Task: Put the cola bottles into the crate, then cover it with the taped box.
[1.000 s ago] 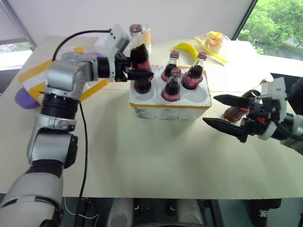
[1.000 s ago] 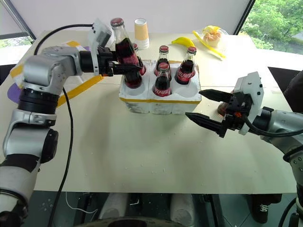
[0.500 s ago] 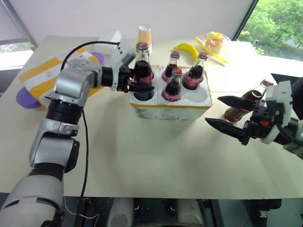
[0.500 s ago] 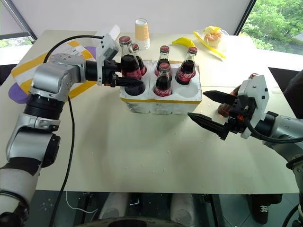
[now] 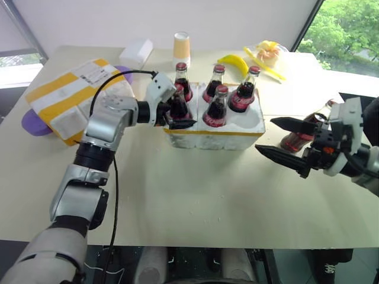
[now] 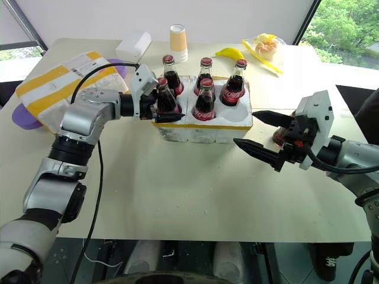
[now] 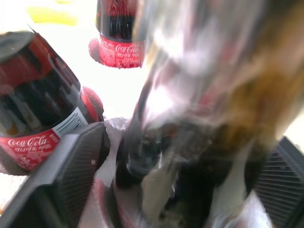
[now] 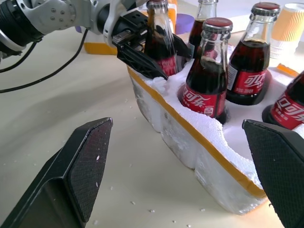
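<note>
The purple object (image 5: 36, 123) sticks out at opposite ends of the taped box (image 5: 124, 73), so I expect it to come along when I carry the box over the crate.
The white crate (image 5: 213, 135) with a yellow band stands mid-table. Three cola bottles (image 5: 214, 80) stand in its back wells and one (image 5: 216, 106) in the front middle well. Another bottle (image 6: 161, 97) stands in the front left well. My left gripper (image 5: 180, 112) is open, its jaws on either side of that bottle, and a small gap shows beside one pad (image 7: 80, 161). A further bottle (image 5: 299, 137) lies tilted on the table at the right, behind my open, empty right gripper (image 5: 265, 136). The taped box (image 5: 71, 97) lies at the far left.
A small plain white box (image 5: 136, 50), a paper cup (image 5: 182, 42), a banana (image 5: 232, 61) and a bag of fruit (image 5: 266, 50) sit along the back of the table. A purple object (image 5: 32, 124) pokes out beside the taped box.
My left gripper came down with its bottle, which now stands in the front left well, and its jaws have widened. The right arm has kept still.
</note>
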